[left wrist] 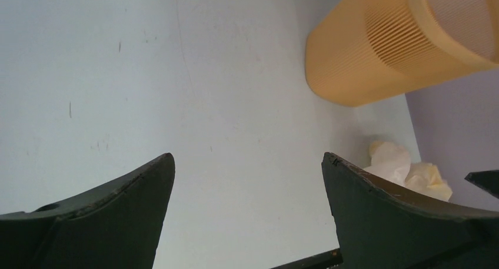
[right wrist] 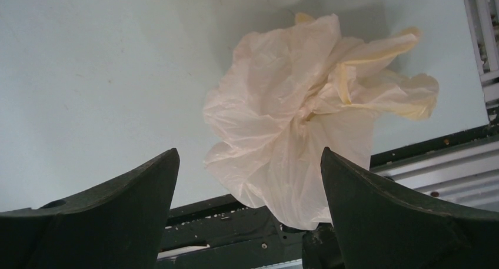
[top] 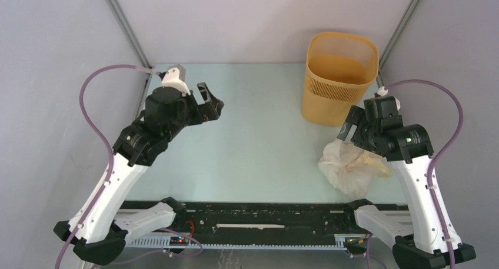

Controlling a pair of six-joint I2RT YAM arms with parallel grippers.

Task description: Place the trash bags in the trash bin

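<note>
I expect the trash bag [top: 345,170] to open into a wide empty opening when I pull its rim apart, because its pale yellow rim [top: 376,163] lies in loose folds.
The trash bag [top: 350,168] is a crumpled whitish plastic heap with a pale yellow rim, lying on the table at the front right. In the right wrist view the bag [right wrist: 306,113] lies below and ahead of my open right gripper [right wrist: 250,163], untouched. The right gripper [top: 348,129] hovers just above the bag's far edge. The yellow-orange trash bin [top: 339,77] stands upright at the back right, empty inside. My left gripper [top: 210,107] is open and empty over the back left of the table. The left wrist view shows the bin [left wrist: 400,42] and the bag [left wrist: 406,169] beyond the open left gripper [left wrist: 247,163].
The pale green table [top: 253,133] ends at a black rail [top: 259,219] along the front edge. Grey walls with metal corner posts [top: 126,25] close in the back and sides. Pink cables loop from both arms.
</note>
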